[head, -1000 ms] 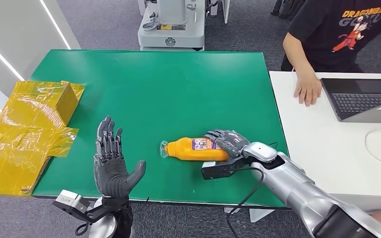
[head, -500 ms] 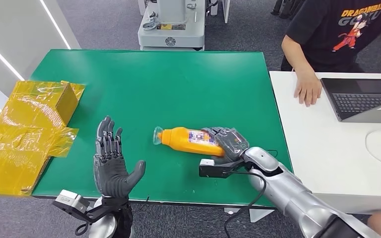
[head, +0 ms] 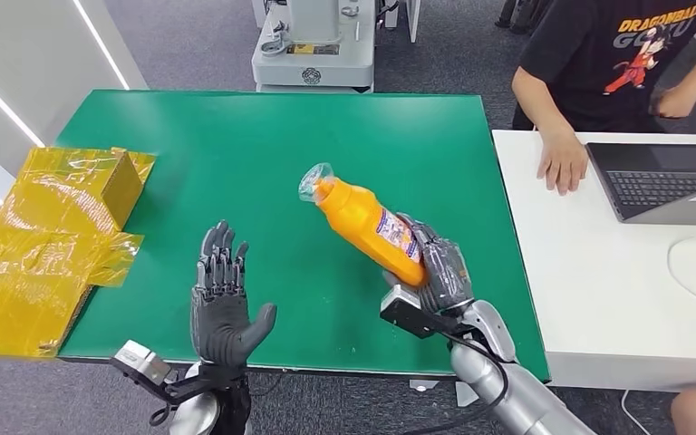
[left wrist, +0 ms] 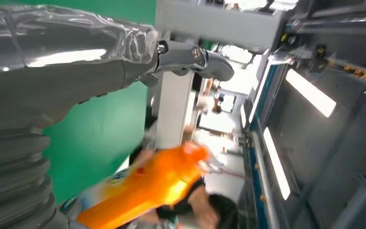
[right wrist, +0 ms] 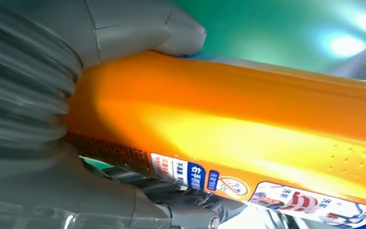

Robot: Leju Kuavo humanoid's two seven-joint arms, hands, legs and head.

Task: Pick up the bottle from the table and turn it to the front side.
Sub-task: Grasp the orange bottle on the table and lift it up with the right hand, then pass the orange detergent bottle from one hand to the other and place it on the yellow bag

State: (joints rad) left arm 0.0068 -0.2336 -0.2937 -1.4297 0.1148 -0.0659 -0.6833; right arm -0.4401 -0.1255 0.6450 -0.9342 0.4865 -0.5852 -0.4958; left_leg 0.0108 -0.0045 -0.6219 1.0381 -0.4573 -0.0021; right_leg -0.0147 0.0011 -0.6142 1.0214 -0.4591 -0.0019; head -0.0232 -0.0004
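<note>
The orange bottle (head: pixel 361 220) will show its hidden front label with big letters when the robot turns it over, because a purple label crowded with small print (head: pixel 399 234) faces up.
My right hand (head: pixel 439 267) grips an orange bottle (head: pixel 367 220) by its lower end and holds it lifted above the green table (head: pixel 263 145). The bottle tilts with its clear cap up and toward the far left, its label facing right. The right wrist view has the thumb (right wrist: pixel 171 28) pressed against the orange body (right wrist: pixel 228 109), label strip along one side. My left hand (head: pixel 222 304) stands upright near the table's front edge, palm facing right, fingers apart, holding nothing. The bottle (left wrist: pixel 157 183) is blurred in the left wrist view beyond my left hand (left wrist: pixel 52 67).
Crumpled yellow plastic wrapping (head: pixel 50 236) lies on the table's left edge. To the right stands a white desk (head: pixel 598 272) with a laptop (head: pixel 662 181). A person in a black shirt (head: pixel 616 54) sits there, one hand (head: pixel 562 163) on the desk. Grey machinery (head: pixel 313 45) stands behind the table.
The right hand has lifted the bottle off the table and swung it from lying flat to steeply tilted, cap upward. The left hand shifted slightly right.
</note>
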